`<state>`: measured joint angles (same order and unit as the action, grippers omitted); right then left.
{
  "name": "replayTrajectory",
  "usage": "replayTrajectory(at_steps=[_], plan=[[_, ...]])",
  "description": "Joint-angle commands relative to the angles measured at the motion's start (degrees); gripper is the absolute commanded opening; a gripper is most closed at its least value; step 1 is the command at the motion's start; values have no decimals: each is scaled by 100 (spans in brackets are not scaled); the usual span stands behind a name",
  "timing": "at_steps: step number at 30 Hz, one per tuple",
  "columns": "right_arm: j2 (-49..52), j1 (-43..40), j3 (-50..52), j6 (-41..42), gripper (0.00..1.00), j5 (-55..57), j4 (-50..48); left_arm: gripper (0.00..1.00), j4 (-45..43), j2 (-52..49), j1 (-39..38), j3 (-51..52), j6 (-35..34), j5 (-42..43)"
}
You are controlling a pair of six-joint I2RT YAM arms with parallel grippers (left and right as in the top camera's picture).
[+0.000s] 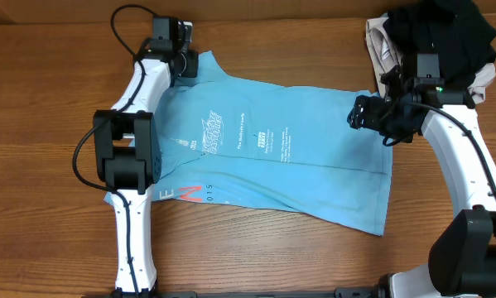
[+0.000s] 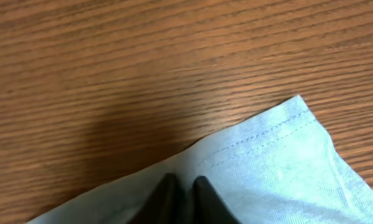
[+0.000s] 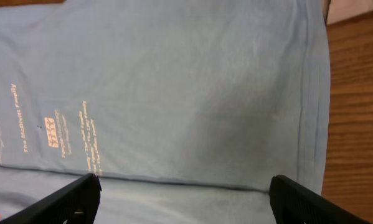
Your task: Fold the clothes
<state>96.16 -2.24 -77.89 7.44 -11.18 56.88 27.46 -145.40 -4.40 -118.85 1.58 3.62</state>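
Next, my right gripper pinches the shirt's corner (image 1: 373, 93) beside the beige garments before the fold, because that corner lies loose while my left gripper pinches the shirt's far corner.
The clothes (image 1: 272, 165), a light sky-blue t-shirt with small white print, lie spread across the middle of the table, partly folded, with red lettering peeking out at the lower left. At the shirt's top left corner, my left gripper (image 1: 184, 62) pinches the cloth. In the left wrist view its fingers (image 2: 185, 183) stand almost together with a ridge of the blue fabric (image 2: 279, 162) between them, near the hemmed corner. My right gripper (image 1: 359, 112) hovers over the shirt's right end. In the right wrist view its gripper (image 3: 185, 190) is open wide above the shirt (image 3: 174, 81), over a fold line.
A pile of black and beige garments (image 1: 446, 37) sits at the back right corner, just behind the right arm. Bare wooden table (image 1: 49, 83) surrounds the shirt on the left and front.
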Motion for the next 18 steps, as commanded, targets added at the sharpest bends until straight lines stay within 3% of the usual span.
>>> replayTrajectory(at_steps=[1, 7, 18], plan=[[-122, 4, -162, -44, 88, -28, -208, 4, 365, -136, 35, -39, -15, -114], [-116, 4, -162, -42, 84, -28, -592, 4, 1172, 9, 107, -551, -81, -111], [363, 4, -162, -46, 79, -26, -1484, 4, 2973, 212, 138, -2627, -79, -131]])
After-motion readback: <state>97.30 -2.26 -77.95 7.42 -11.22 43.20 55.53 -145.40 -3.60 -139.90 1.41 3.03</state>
